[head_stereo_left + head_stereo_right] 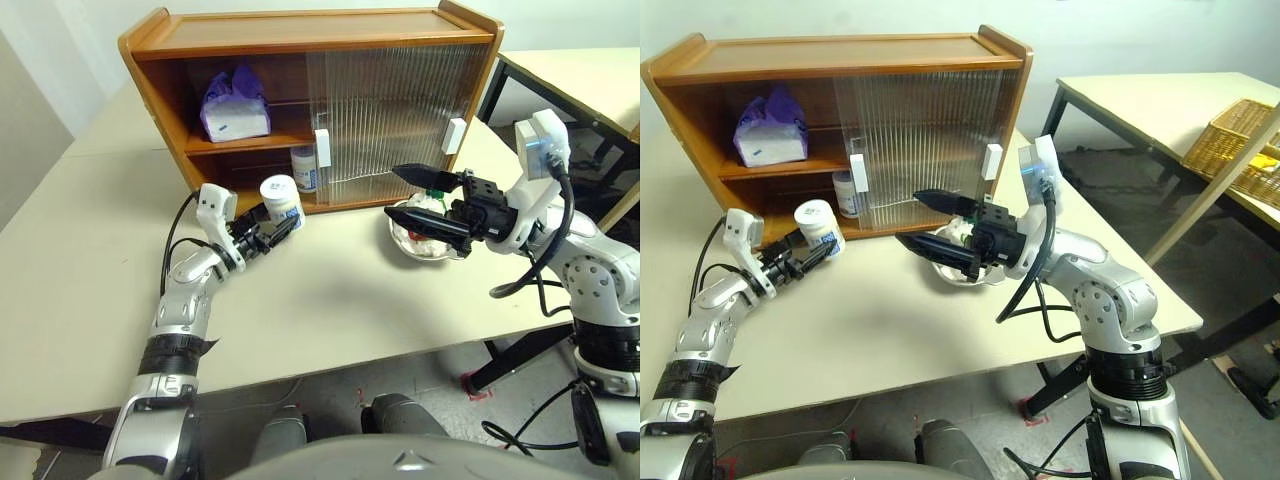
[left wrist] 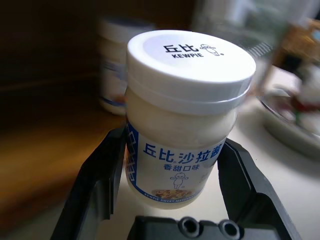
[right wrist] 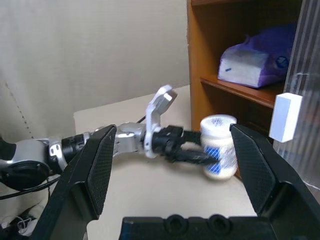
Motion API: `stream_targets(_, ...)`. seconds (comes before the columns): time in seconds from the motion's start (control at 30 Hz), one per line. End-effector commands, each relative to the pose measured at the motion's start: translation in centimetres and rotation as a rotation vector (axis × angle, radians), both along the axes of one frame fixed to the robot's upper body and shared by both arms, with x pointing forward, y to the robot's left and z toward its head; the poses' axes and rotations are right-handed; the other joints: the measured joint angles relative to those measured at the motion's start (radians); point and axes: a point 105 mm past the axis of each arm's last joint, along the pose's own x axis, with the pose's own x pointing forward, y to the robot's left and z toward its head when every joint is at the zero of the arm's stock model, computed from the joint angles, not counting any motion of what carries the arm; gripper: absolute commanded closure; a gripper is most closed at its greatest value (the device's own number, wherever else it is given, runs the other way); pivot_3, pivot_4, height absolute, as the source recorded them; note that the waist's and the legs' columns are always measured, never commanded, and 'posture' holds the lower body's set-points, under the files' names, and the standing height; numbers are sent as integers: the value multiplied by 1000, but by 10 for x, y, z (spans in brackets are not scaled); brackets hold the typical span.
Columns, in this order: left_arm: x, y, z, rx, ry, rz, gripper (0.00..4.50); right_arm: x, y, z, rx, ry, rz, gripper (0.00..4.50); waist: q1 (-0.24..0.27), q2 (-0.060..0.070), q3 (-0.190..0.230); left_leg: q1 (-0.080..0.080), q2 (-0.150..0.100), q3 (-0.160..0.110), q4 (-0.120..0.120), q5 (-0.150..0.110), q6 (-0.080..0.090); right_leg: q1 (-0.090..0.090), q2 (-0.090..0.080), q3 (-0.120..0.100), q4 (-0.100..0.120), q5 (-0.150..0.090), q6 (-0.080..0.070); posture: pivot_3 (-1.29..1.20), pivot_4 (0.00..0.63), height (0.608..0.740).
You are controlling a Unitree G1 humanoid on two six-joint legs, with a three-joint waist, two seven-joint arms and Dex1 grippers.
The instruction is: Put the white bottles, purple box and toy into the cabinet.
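I keep carrying the upright white bottle with my left gripper into the lower shelf (image 1: 246,198) until it stands there, as the space (image 1: 250,178) beside the second bottle is free.
My left gripper (image 1: 279,224) is shut on a white bottle (image 1: 282,201) with a blue label, held upright just in front of the cabinet's (image 1: 300,25) open lower shelf. The left wrist view has this bottle (image 2: 185,125) between both black fingers (image 2: 100,185). A second white bottle (image 1: 305,168) stands on the lower shelf beside the door edge. On the upper shelf lies the purple box (image 1: 235,105). The toy (image 1: 428,243) sits in its metal bowl (image 1: 404,246) on the table, partly covered by my right gripper (image 1: 394,192), which hovers open just above it and holds nothing.
Ribbed sliding doors (image 1: 390,115) with white handles (image 1: 322,148) cover the cabinet's right half; the left half stands open. A second table (image 1: 1160,95) with a wicker basket (image 1: 1230,135) stands off to the right. Bare tabletop (image 1: 330,300) stretches in front of the cabinet.
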Motion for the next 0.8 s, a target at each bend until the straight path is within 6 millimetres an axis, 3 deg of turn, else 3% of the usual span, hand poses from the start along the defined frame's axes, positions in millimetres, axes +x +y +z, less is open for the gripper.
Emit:
stream_targets(0.03, 13, 9, 9, -16, -30, 87, 1431, 1, 0, 3, -5, -14, 1, 0, 4, 0, 0, 0, 0, 0, 0, 0, 0, 0, 0, 0, 0, 0, 0, -164, 0, 740)
stream_targets(0.8, 62, 22, -13, 34, 50, 478, 1431, 0, -3, 5, -14, -14, -15, 0, 6, -1, 0, 4, -5, 0, 4, 2, 3, 6, 0, 1, 0, 3, 5, -189, 0, 740)
